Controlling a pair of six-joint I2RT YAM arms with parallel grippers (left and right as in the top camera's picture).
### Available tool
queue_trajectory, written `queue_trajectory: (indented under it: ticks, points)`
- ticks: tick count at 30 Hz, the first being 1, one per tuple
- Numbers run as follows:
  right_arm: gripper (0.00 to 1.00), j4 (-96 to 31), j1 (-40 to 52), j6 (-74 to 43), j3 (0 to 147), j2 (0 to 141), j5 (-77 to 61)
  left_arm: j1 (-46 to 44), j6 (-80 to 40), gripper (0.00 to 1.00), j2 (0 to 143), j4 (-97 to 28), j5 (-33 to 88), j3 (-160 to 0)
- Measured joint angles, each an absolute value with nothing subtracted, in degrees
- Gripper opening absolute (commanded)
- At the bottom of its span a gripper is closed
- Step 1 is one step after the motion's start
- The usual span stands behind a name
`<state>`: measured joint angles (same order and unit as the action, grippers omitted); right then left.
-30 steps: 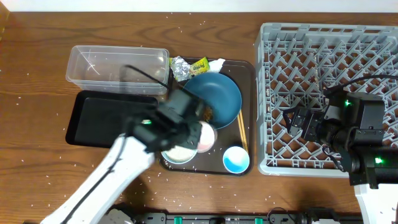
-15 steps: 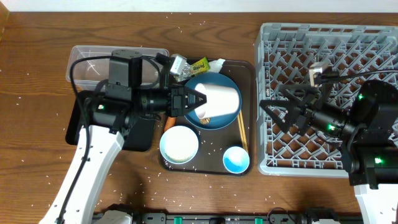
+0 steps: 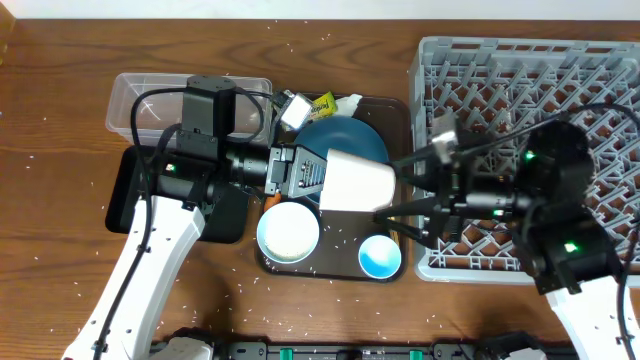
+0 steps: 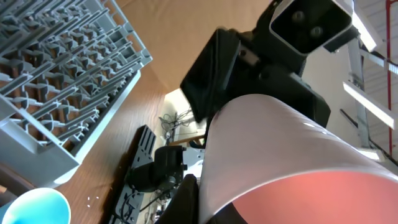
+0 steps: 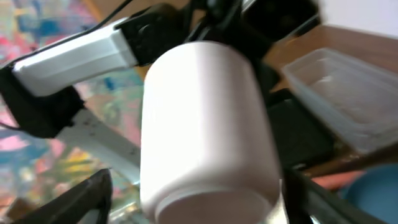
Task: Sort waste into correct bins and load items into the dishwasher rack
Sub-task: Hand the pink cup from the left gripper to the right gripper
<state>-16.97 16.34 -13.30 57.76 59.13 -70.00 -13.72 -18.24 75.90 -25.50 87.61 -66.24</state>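
Observation:
The small pink cup's rim (image 3: 328, 180) is in my left gripper, short of the grey rack. Next, my right gripper grabs the cup's base (image 3: 387, 188) and loads the cup.
My left gripper (image 3: 322, 180) is shut on the small pink cup (image 3: 356, 182) and holds it sideways above the dark blue dish (image 3: 352, 138), base pointing right. My right gripper (image 3: 398, 190) is open, one finger on each side of the cup's base. In the right wrist view the cup (image 5: 205, 124) fills the middle between my spread fingers (image 5: 84, 198). In the left wrist view the cup (image 4: 273, 149) shows its pink inside beside one finger (image 4: 188, 202). The white bowl (image 3: 288, 232) and light blue cup (image 3: 380, 257) stand on the brown tray. The chopsticks are mostly hidden.
The grey rack (image 3: 530, 85) is at the right. The clear tub (image 3: 150, 100) and black tray (image 3: 135, 190) lie at the left. Foil (image 3: 292, 108), a yellow-green packet (image 3: 320, 103) and tissue (image 3: 350, 102) lie at the brown tray's (image 3: 402, 120) far edge. Rice grains dot the table.
My left gripper has carried the pink cup up and to the right. My right arm has swung left from over the rack, its open fingers now around the cup's base.

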Motion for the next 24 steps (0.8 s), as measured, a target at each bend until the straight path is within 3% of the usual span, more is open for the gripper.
queue_trajectory:
  ticks: [3,12,13,16,24]
  points:
    - [0.69,-15.53,18.28,-13.45,57.76,60.40,-70.13,-13.72,-18.24,0.06,75.90,-25.32,88.53,-66.24]
    - [0.43,-10.83,18.98,-15.33,57.69,61.34,-69.89,-13.65,-18.20,0.06,75.83,-25.02,89.84,-66.24]
    - [0.42,-10.61,18.98,-15.53,57.69,61.39,-69.87,-13.65,-18.22,0.16,75.83,-25.02,89.80,-66.24]
    - [0.36,-10.00,19.00,-15.62,57.69,61.43,-70.54,-13.67,-18.26,0.98,75.83,-25.02,88.49,-66.24]
    - [0.27,-13.04,14.22,-15.92,57.69,61.19,-72.05,-12.93,-18.44,0.98,75.85,-25.02,80.23,-66.24]
